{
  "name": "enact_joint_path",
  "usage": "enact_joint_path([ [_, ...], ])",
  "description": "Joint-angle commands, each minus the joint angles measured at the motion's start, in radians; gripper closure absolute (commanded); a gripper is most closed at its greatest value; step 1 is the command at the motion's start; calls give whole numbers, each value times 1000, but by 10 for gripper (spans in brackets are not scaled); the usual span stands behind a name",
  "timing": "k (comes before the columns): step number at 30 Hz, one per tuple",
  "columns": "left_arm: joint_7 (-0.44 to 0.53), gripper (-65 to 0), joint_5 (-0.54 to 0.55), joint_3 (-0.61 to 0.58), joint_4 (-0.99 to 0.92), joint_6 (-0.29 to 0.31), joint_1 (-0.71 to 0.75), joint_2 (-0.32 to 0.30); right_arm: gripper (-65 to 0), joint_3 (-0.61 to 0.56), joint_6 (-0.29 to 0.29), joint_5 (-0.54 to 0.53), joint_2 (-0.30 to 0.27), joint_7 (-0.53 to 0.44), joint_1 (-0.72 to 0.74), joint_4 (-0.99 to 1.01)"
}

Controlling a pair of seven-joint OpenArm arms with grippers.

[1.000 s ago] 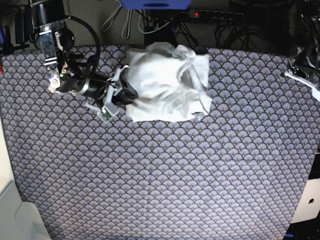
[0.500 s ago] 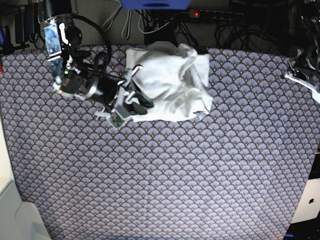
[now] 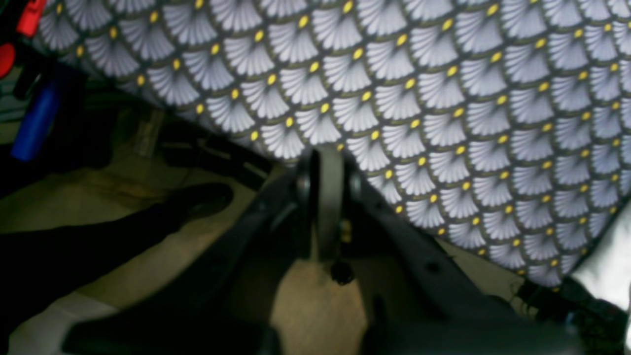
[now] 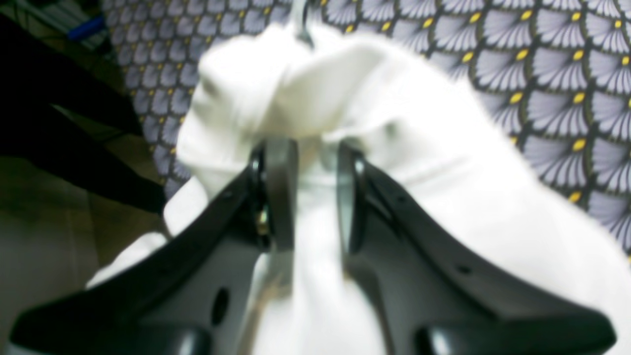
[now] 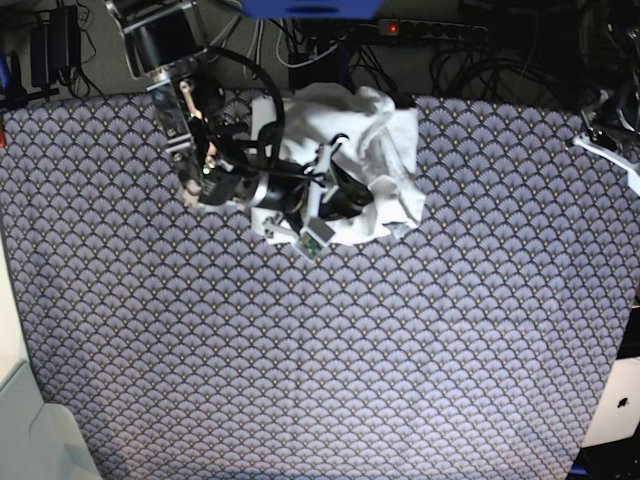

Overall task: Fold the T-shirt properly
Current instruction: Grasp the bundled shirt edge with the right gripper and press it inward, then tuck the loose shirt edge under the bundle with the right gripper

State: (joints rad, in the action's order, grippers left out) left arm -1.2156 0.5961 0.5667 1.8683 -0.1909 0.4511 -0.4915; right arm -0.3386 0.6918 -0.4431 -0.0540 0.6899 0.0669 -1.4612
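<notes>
Next, I push the T-shirt's front corner out flat with the fingers of my right gripper and then move back off it, because that corner still lies crumpled by those fingers.
The T-shirt lies bunched in a rough white heap at the back middle of the patterned table. My right gripper reaches over the heap from the left. In the right wrist view this gripper is shut on a fold of the T-shirt, and cloth fills the narrow gap between its fingers. My left gripper is shut with nothing in it, hanging over the table's edge far from the shirt. That left arm sits at the far right edge of the base view.
Cables and a power strip run behind the table's back edge. A blue object sits at the top. A white box stands at the front left corner and a white device at the front right.
My right arm has swung to the right across the shirt, while the left edge of the cloth has stayed where it was. The left arm has stayed put.
</notes>
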Motion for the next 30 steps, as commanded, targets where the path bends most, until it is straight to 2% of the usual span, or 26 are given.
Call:
enact_joint_path([
  [1,10,-1,0,9,18,-2,-2,-16,-131,3,6,-16,4,-26,29,0],
  [3,13,-1,0,8,18,-2,-2,-16,-131,3,6,-16,3,-29,49,43],
  [8,18,-1,0,8,12,-2,-2,-16,-131,3,6,-16,-13,-134,67,181],
  [10,18,-1,0,8,11,-2,-4,-16,-131,3,6,-18,-19,-141,61,176],
  [16,18,-1,0,3,11,-2,-10,-14,-131,5,6,-18,-20,-134,11,-54],
  [18,18,-1,0,3,12,-2,-10,-14,-132,5,6,-18,-16,-89,14,-89],
  [21,18,-1,0,5,12,-2,-7,-13,-132,3,6,-16,9,-57,20,-89],
  [30,18,-1,0,6,15,-2,-4,-13,-132,-12,6,-16,55,-63,43,38],
])
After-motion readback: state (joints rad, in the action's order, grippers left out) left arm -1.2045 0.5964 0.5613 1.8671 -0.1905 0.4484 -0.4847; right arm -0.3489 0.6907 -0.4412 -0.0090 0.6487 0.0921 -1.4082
